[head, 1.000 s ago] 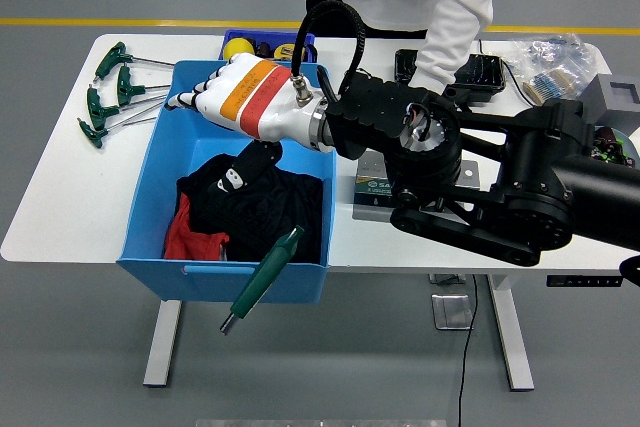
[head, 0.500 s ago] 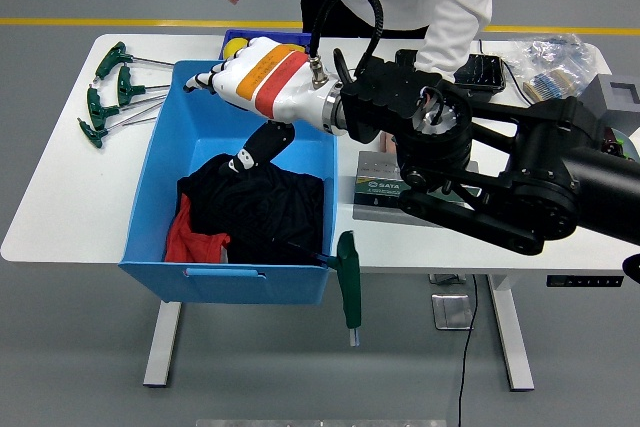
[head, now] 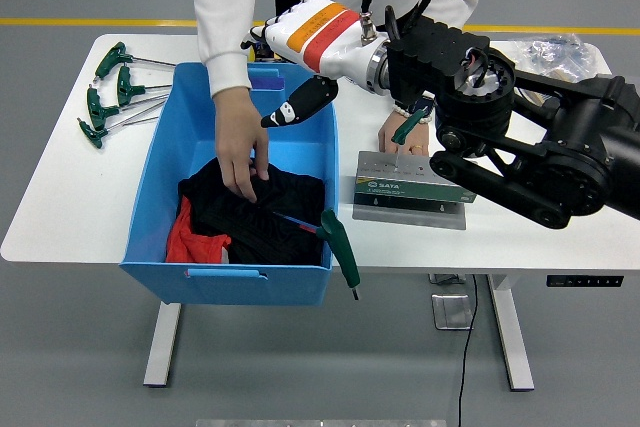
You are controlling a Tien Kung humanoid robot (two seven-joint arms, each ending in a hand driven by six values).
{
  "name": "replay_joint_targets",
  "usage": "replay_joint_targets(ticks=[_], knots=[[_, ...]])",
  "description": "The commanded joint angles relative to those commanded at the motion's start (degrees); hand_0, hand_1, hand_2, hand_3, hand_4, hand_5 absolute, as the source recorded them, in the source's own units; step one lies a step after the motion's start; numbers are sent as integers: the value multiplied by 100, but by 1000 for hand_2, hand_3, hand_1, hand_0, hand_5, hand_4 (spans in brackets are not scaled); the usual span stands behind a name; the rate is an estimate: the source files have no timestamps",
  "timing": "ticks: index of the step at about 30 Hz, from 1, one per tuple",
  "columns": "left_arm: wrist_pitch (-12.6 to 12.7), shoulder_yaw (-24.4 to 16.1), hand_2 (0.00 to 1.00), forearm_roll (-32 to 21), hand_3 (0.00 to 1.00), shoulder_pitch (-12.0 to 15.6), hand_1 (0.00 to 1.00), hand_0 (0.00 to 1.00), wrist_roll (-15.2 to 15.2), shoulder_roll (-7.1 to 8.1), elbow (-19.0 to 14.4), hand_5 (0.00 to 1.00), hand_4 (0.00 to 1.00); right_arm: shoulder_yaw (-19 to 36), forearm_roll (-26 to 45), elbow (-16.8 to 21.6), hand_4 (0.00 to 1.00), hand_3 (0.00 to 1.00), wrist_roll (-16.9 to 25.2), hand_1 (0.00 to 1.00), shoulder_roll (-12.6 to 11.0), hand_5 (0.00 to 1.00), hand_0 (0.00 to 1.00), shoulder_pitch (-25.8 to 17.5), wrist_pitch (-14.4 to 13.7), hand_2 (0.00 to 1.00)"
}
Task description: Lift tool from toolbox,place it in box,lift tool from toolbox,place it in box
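Note:
My gripper is going to lift the green-handled tool [head: 407,128]. The tool's stem should slide straight up and leave the grey toolbox in place, because the toolbox's top has open holes [head: 408,164].
My right hand [head: 282,47], white with orange and red bands, hovers open above the far rim of the blue box [head: 152,187] and holds nothing. A green T-handle tool [head: 338,245] lies across the box's near right corner, handle hanging outside and shaft pointing in over the black cloth [head: 270,209]. The grey toolbox [head: 415,190] sits on the table right of the box. A person's hand [head: 240,152] reaches down into the box and touches the cloth. Their other hand [head: 400,135] rests by the toolbox with a green-handled tool [head: 410,124] in it.
Several green T-handle keys [head: 105,97] lie at the table's far left. A red cloth [head: 192,237] fills the box's near left corner. A small blue bin [head: 266,77] stands behind the box, and a plastic bag [head: 545,47] is at the far right.
My right hand has risen and drawn back to the right, away from the box. The green tool that tipped over the front rim now rests on the near right corner. A person's arm reached into the box.

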Motion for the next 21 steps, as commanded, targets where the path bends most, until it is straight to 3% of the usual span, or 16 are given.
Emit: replay_joint_targets(ticks=[11,12,17,18,21], knots=[[0,-96,486,71,685,2,466,474,9,-20,0,663,717,100,-16,-263,998,811,-9,650,-301,715,593,-212,100,725],[0,-110,486,83,685,1,467,474,10,-21,0,662,717,97,-22,-290,998,698,-15,643,-317,719,589,-224,101,713],[0,-105,486,85,685,-9,467,474,15,-25,0,662,717,17,-52,-526,998,698,-7,643,-339,719,589,-271,72,713],[-1,-102,486,86,684,-11,467,476,16,-24,0,662,717,-12,-40,-605,998,561,6,640,-331,721,590,-284,58,712],[-2,-127,486,130,684,-17,467,476,31,-24,0,662,717,-104,-38,-782,998,561,42,640,-290,721,590,-293,13,712]])
